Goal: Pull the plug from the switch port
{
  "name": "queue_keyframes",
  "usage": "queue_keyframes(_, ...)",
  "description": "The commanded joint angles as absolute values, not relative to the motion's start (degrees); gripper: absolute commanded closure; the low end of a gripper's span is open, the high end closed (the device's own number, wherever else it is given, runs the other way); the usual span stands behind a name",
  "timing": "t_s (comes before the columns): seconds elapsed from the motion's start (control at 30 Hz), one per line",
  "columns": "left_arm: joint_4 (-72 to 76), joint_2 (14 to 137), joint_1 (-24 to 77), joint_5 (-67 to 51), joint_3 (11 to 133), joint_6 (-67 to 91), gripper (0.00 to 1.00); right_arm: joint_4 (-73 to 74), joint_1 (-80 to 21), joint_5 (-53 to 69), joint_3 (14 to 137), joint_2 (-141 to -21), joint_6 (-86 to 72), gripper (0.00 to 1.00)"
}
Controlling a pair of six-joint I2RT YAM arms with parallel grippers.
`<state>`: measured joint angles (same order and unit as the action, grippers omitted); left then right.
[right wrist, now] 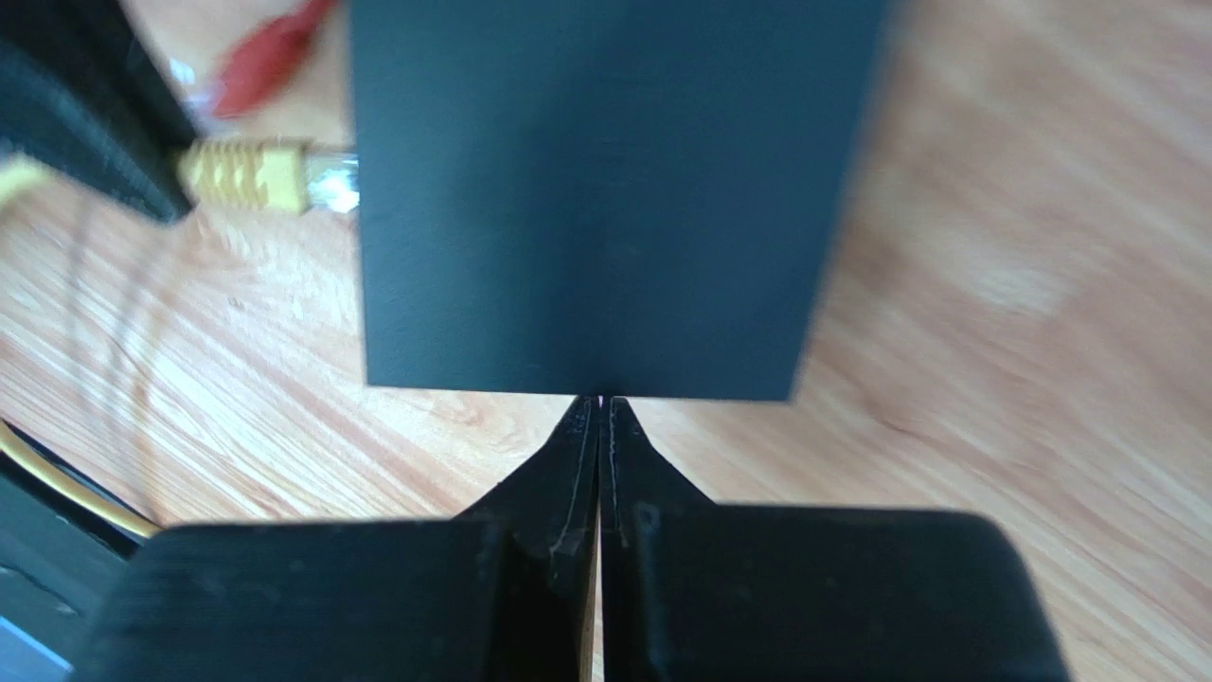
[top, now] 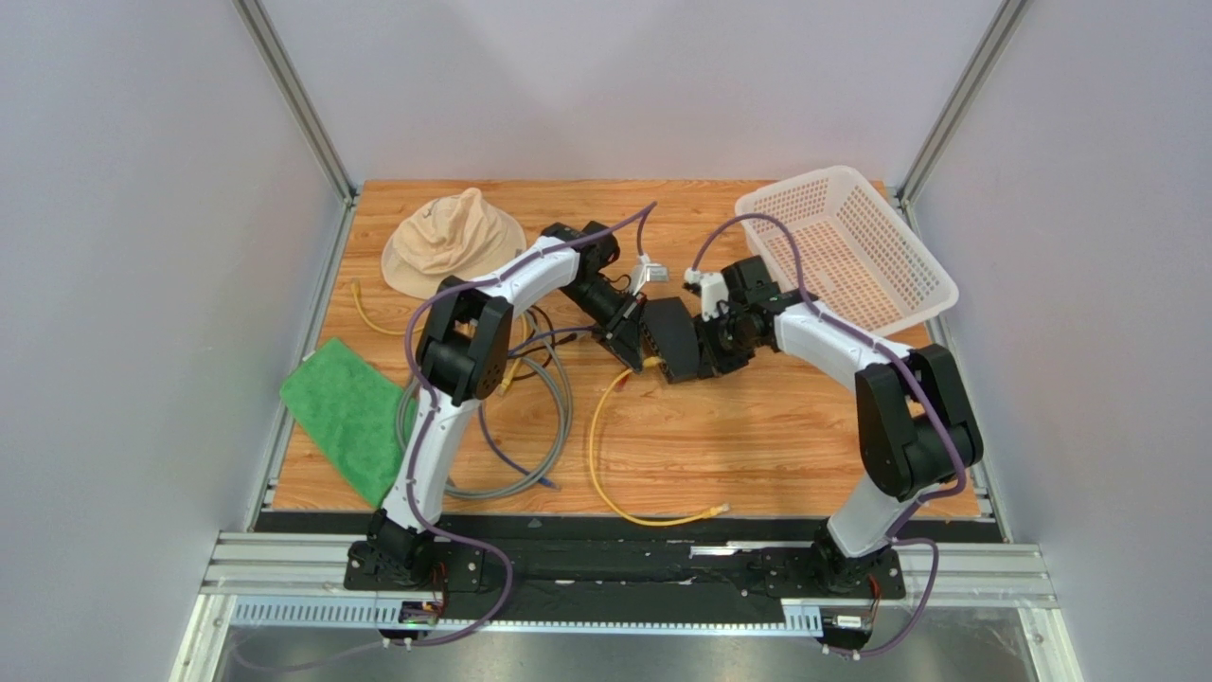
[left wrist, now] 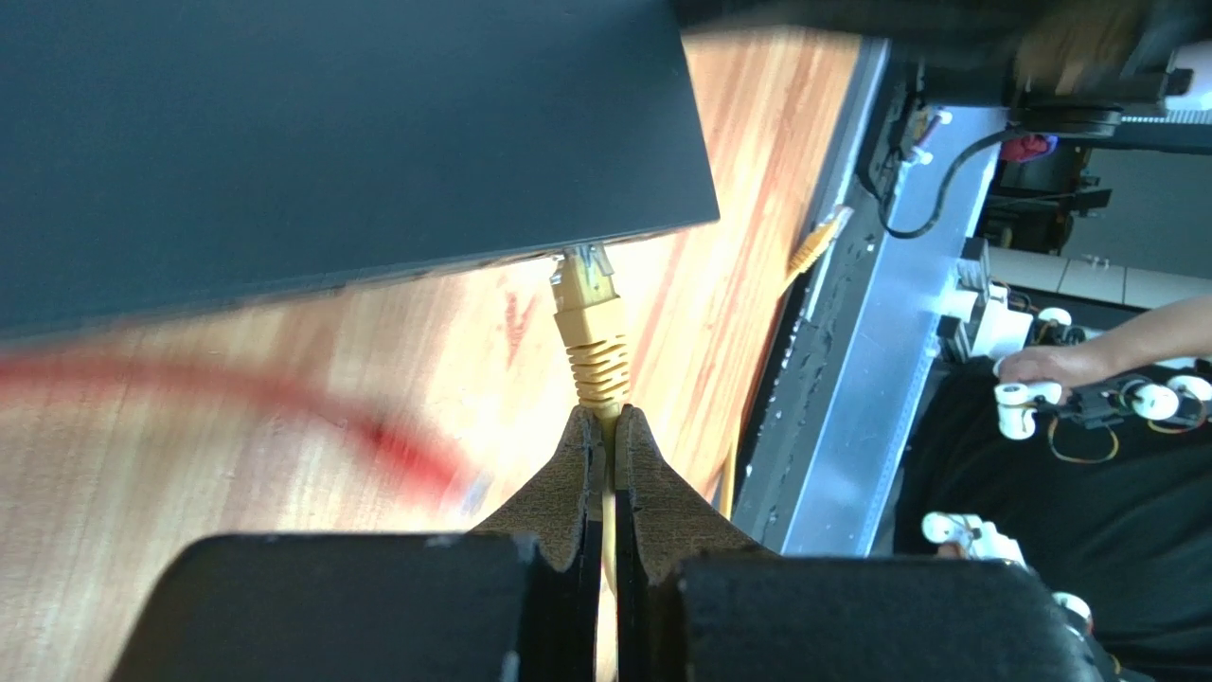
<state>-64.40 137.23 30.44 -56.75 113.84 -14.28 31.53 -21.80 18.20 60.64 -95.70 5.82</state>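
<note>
The left gripper is pinching the yellow cable behind the plug's ribbed boot (left wrist: 608, 407), so it needs to open and squeeze the plug (left wrist: 585, 284) near the port before it pulls.
The switch (top: 677, 341) is a flat matte black box on the wooden table, between the two arms. A yellow plug (left wrist: 588, 310) meets its edge, its clear tip at the port; how deep it sits I cannot tell. My left gripper (left wrist: 609, 415) is shut on the yellow cable just behind the plug's ribbed boot. In the right wrist view the plug (right wrist: 266, 174) shows at the left side of the switch (right wrist: 598, 185). My right gripper (right wrist: 603, 407) is shut with nothing between its fingers. Its tips touch the switch's near edge, opposite nothing else.
The yellow cable (top: 603, 458) loops toward the table's front edge. Grey cable coils (top: 549, 415) lie by the left arm. A green cloth (top: 342, 408) and a beige hat (top: 447, 236) are at the left, a white basket (top: 857, 245) at the back right. Something red (left wrist: 381, 438) blurs nearby.
</note>
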Motion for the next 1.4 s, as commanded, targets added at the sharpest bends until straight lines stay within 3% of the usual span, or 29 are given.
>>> queue_keyframes(0.0,-67.2,133.9,31.4,-61.7,113.7,-14.5,1.0,32.5,-17.2,22.4,66.4,-97.0,0.3,0.94)
queue_keyframes(0.07,-67.6,134.3,31.3,-61.7,113.1,-14.9,1.0,34.2,-16.5,23.8,69.1,-99.7,0.3,0.81)
queue_keyframes(0.1,-67.8,134.5,31.3,-61.3,113.0,-14.9,1.0,33.5,-15.7,24.7,68.8,-99.8,0.3,0.55)
queue_keyframes(0.17,-68.2,134.2,31.3,-61.2,113.5,-15.1,1.0,32.1,-15.2,28.6,68.0,-99.6,0.5,0.34)
queue_keyframes(0.2,-68.2,133.9,31.1,-61.5,113.9,-15.1,1.0,32.0,-15.3,29.7,68.1,-100.0,1.0,0.17)
queue_keyframes(0.3,-68.9,134.3,30.7,-63.0,115.2,-15.5,1.0,32.3,-15.2,34.3,68.2,-101.2,0.9,0.03)
queue_keyframes(0.43,-69.6,136.4,30.1,-62.7,116.7,-16.0,1.0,35.0,-15.1,37.6,70.1,-107.0,0.4,0.02)
queue_keyframes(0.53,-68.6,136.7,29.5,-63.6,115.4,-15.5,0.98,37.2,-14.9,37.5,72.2,-112.6,-2.0,0.11)
queue_keyframes(0.63,-66.5,136.5,29.0,-63.5,113.4,-13.9,0.86,38.9,-14.7,38.3,73.8,-117.8,-2.5,0.24)
queue_keyframes(0.67,-65.7,136.5,28.7,-63.7,113.0,-13.1,0.76,41.5,-14.6,39.4,74.5,-119.3,-2.3,0.31)
queue_keyframes(0.77,-61.2,137.5,28.3,-65.1,112.2,-9.0,0.67,45.3,-14.2,42.7,77.1,-125.3,-1.3,0.46)
queue_keyframes(0.83,-59.8,139.6,28.4,-66.4,113.6,-6.9,0.64,46.8,-13.4,45.0,78.0,-127.4,-1.2,0.51)
queue_keyframes(1.13,-53.9,145.7,28.4,-67.1,115.1,1.0,0.56,46.8,-12.6,46.8,76.9,-129.8,-1.9,0.52)
queue_keyframes(1.37,-52.2,147.5,28.1,-72.1,114.9,1.4,0.6,46.8,-12.6,46.3,76.7,-130.3,-2.4,0.52)
